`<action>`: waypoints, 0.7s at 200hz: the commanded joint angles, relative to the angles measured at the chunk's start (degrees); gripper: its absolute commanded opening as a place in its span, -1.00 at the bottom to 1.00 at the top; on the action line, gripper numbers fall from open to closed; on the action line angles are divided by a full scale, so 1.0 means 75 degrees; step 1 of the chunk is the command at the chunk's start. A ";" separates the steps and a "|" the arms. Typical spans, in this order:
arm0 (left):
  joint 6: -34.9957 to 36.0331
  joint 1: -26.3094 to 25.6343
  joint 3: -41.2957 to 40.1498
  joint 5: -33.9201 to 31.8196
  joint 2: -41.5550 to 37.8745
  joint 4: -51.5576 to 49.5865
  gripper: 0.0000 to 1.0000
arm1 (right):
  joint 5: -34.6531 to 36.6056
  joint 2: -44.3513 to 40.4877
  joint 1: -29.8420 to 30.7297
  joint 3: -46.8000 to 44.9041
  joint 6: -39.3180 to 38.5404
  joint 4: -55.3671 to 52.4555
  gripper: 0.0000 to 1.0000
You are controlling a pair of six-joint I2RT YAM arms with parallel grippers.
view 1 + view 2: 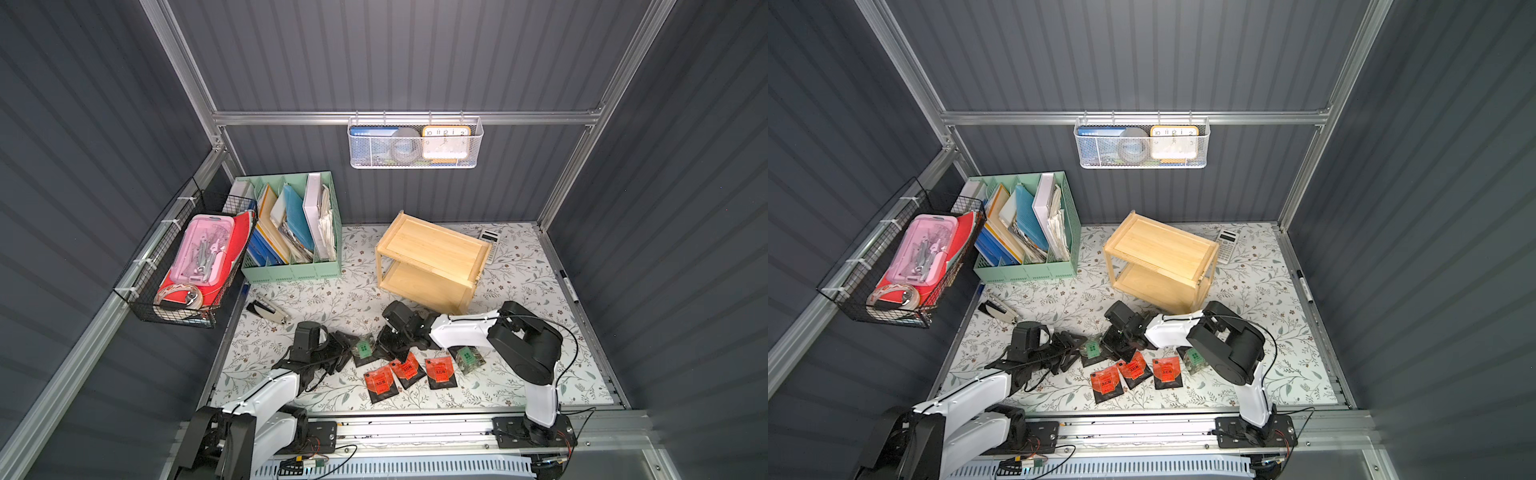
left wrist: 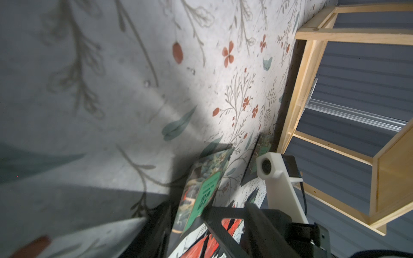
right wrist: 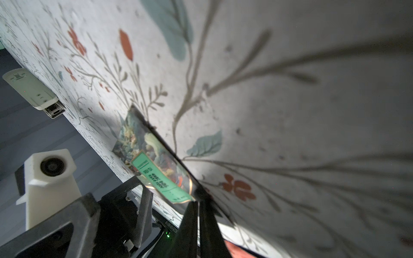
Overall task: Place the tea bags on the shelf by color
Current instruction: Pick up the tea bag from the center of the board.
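The robot's right gripper is holding the green tea bag's black corner (image 3: 182,207), so the open left gripper should close on the side of the bag nearest to it next, and then raise the bag once the right gripper has let go.
One green-labelled tea bag (image 1: 364,349) (image 1: 1092,348) is tipped up off the cloth between my two grippers. My right gripper (image 1: 400,356) (image 3: 197,202) is shut, its tips pinching that bag's (image 3: 154,163) black corner. My left gripper (image 1: 349,347) (image 2: 190,223) stands open at the same bag (image 2: 207,185). A second green bag (image 1: 468,358) (image 1: 1195,358) lies under the right arm. Three red-orange bags (image 1: 379,384) (image 1: 407,368) (image 1: 441,372) lie flat in a row toward the front. Nothing lies on the top board of the wooden shelf (image 1: 432,249) (image 1: 1160,245) (image 2: 312,89) behind them.
A mint-green file organizer (image 1: 291,232) stands at the back left, with a stapler (image 1: 268,309) in front of it. Behind the shelf lies a calculator (image 1: 492,243), and a marker (image 1: 569,286) sits by the right edge. Baskets hang on the left wall (image 1: 187,266) and back wall (image 1: 415,143).
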 commanded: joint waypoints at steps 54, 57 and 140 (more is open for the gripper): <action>0.0054 -0.0020 -0.0027 0.0310 0.0292 0.0405 -0.20 | 0.0124 0.0322 0.0058 0.0069 -0.0104 -0.0636 -0.78; 0.0053 -0.0020 -0.0021 0.0311 0.0286 0.0408 -0.23 | 0.0135 0.0327 0.0058 0.0080 -0.0109 -0.0642 -0.77; 0.0140 -0.0020 0.0050 0.0213 0.0122 0.0161 -0.73 | 0.0177 0.0139 0.0034 0.0163 -0.0363 -0.0748 -0.72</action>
